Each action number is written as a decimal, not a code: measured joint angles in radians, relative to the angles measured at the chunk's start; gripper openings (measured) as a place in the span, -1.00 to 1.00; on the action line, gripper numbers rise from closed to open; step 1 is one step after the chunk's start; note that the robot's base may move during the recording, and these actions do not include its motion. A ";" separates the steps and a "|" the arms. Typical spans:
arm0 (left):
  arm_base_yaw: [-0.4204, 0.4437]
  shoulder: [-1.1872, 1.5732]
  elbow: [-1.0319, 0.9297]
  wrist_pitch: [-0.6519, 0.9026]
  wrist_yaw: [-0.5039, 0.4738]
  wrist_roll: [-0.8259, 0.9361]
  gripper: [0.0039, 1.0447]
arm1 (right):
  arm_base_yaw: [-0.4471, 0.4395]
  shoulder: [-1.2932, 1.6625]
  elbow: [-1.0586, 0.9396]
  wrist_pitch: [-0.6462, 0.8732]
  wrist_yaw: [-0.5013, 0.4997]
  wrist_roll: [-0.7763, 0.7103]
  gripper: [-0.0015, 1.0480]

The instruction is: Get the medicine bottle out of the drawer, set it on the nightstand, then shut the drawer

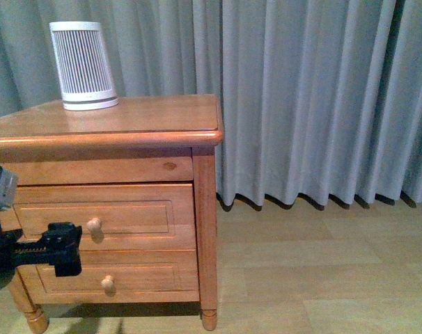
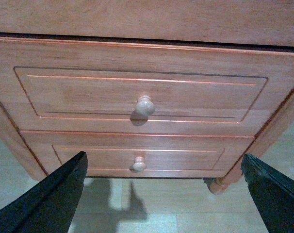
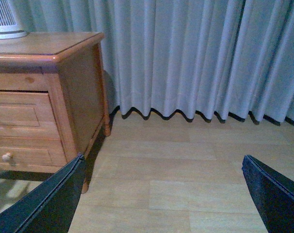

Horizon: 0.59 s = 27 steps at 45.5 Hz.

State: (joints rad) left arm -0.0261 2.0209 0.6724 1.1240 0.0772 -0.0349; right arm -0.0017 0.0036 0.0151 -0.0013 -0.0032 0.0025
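Observation:
The round knob is in the middle of the front, below a straight gap point(image 1: 127, 184), so I expect the upper drawer point(image 1: 143, 217) to come straight out and stay level when I pull.
The nightstand point(image 1: 127, 125) stands at the left of the front view. Its upper drawer point(image 1: 134, 212) is shut, with its round knob point(image 1: 94, 225) facing me. The medicine bottle is hidden. My left gripper point(image 1: 70, 248) is open and empty, low in front of the drawer fronts, apart from them. In the left wrist view the drawer point(image 2: 89, 92) and its knob point(image 2: 144, 105) lie ahead of the open left gripper point(image 2: 164, 196). My right gripper point(image 3: 161, 199) is open and empty over the floor, to the right of the nightstand point(image 3: 74, 82). It is out of the front view.
A tall white ribbed device point(image 1: 83, 66) stands on the nightstand's back left. The shallower lower drawer point(image 1: 148, 278) with its knob point(image 1: 108, 282) is shut. Grey curtains point(image 1: 322, 97) hang behind. Pale wood floor point(image 1: 322, 271) spreads to the right.

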 joint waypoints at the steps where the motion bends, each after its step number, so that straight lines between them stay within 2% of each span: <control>1: 0.000 0.024 0.030 -0.011 0.000 0.000 0.88 | 0.000 0.000 0.000 0.000 0.000 0.000 0.87; 10: 0.006 0.187 0.254 -0.145 0.020 0.018 0.88 | 0.000 0.000 0.000 0.000 0.000 0.000 0.87; 27: 0.006 0.289 0.451 -0.289 0.029 0.062 0.88 | 0.000 0.000 0.000 0.000 0.000 0.000 0.87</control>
State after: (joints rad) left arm -0.0200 2.3100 1.1233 0.8349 0.1062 0.0269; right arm -0.0017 0.0036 0.0151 -0.0013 -0.0032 0.0029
